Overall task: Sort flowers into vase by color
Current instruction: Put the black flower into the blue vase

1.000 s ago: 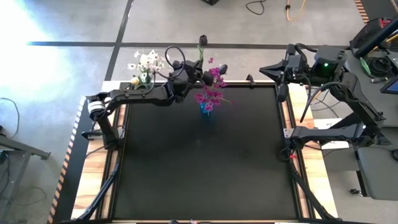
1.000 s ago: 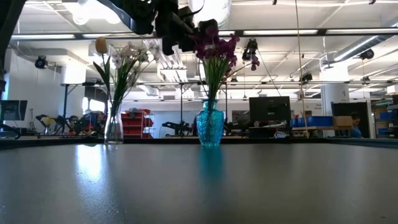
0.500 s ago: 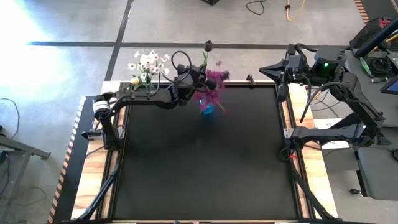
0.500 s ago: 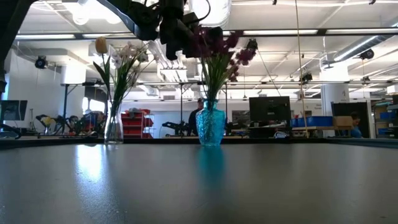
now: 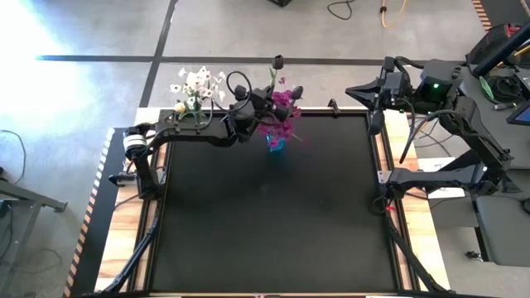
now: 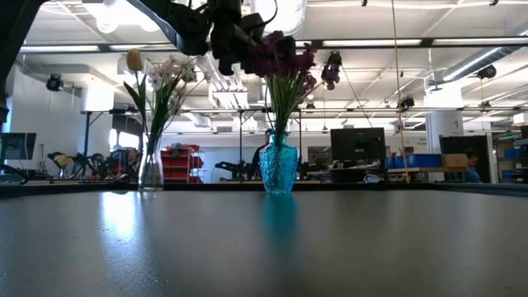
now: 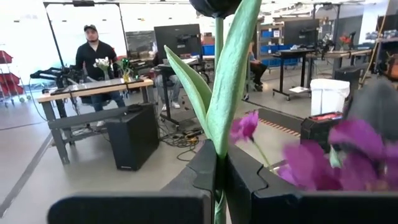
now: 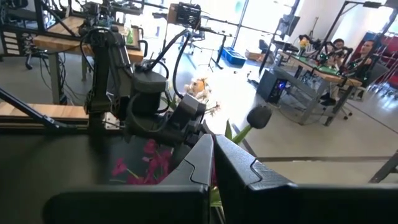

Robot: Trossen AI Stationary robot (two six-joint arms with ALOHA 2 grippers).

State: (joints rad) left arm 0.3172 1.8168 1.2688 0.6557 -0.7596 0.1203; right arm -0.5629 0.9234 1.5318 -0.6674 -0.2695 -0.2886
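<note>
The robot's left gripper has the dark tulip upright point(image 5: 273, 76) over the blue vase point(image 6: 279, 161), so it should go on lowering the tulip's stem among the magenta sprays before it lets go there.
My left gripper point(image 5: 267, 101) is shut on a dark tulip, whose near-black bud point(image 5: 278, 60) rises above the fingers, over the blue vase point(image 5: 275, 143) at the table's far middle. Magenta sprays point(image 5: 284, 110) stand in that vase by their stems. At the far left a clear vase point(image 6: 151, 167) holds white blossoms point(image 5: 197, 81) and a cream tulip bud point(image 6: 134, 59). My right gripper point(image 5: 352, 93) waits shut and holding nothing, high at the table's far right. The tulip's lower stem is hidden among the magenta sprays. My left gripper pinches the tulip's green stem point(image 7: 219, 163) between its two fingers, just below the long leaf point(image 7: 233, 74). The fingers come level from the table's left and lie across the stem. The stem stands nearly upright, bud on top; its lower end is hidden.
The black mat point(image 5: 265, 215) stretches from the vases to the near edge. The right arm's frame point(image 5: 447, 124) stands past the table's right side. In the room beyond the far edge a person point(image 7: 94, 53) sits at a workbench.
My left gripper has sunk a little toward the blue vase with the dark tulip and rolled slightly. The magenta sprays swayed as the tulip came down among them and are still swaying. The vase has stayed in place.
</note>
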